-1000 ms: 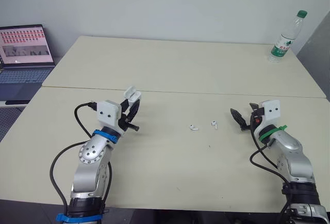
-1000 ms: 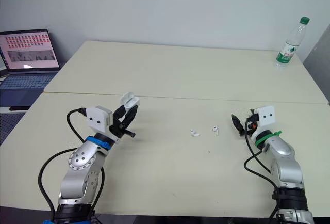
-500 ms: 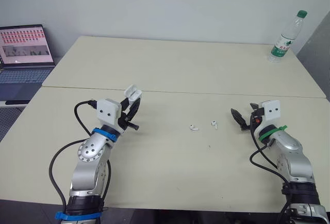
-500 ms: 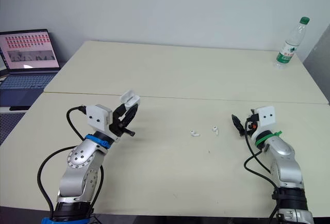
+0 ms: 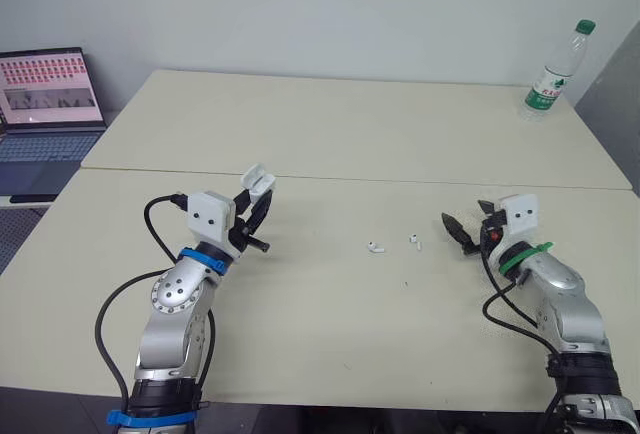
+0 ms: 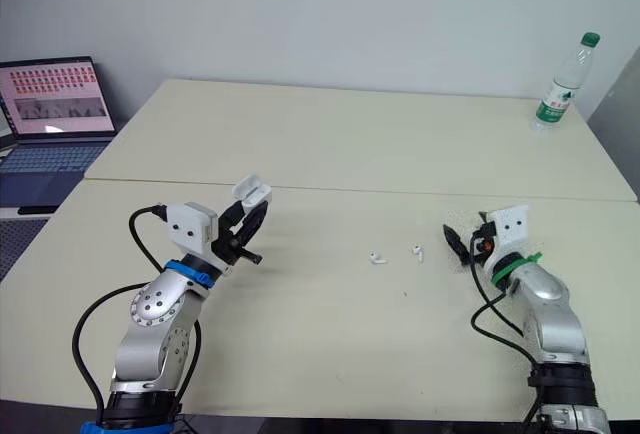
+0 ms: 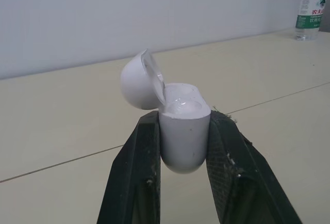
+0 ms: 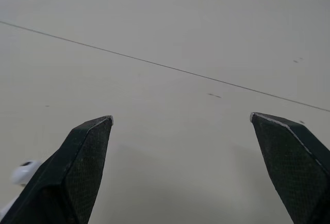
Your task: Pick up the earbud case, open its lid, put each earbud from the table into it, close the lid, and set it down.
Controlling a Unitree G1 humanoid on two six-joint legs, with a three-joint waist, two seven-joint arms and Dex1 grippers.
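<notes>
The earbud [image 5: 416, 243] has a round head [image 5: 413, 238] on top of a thin stem, so I expect its stem to slip inside the case while its head sticks out when I lower it in.
My left gripper [image 5: 256, 206] is shut on the white earbud case [image 7: 184, 132], held above the table at the left. The case's lid [image 7: 140, 81] stands flipped open. Two white earbuds lie on the table near the middle: one earbud [image 5: 375, 248] to the left and the other earbud [image 5: 414, 241] a little to its right. My right gripper [image 5: 466, 227] hovers open just right of them, fingers wide apart with nothing between them. In the right wrist view one earbud [image 8: 22, 173] peeks out beside a finger [image 8: 77, 170].
A plastic water bottle [image 5: 556, 73] stands at the far right corner of the table. An open laptop [image 5: 42, 104] sits off the table's left side. A seam [image 5: 400, 179] runs across the cream table between its two halves.
My right gripper has shifted slightly left, toward the earbuds. The left gripper still holds the open case in nearly the same place.
</notes>
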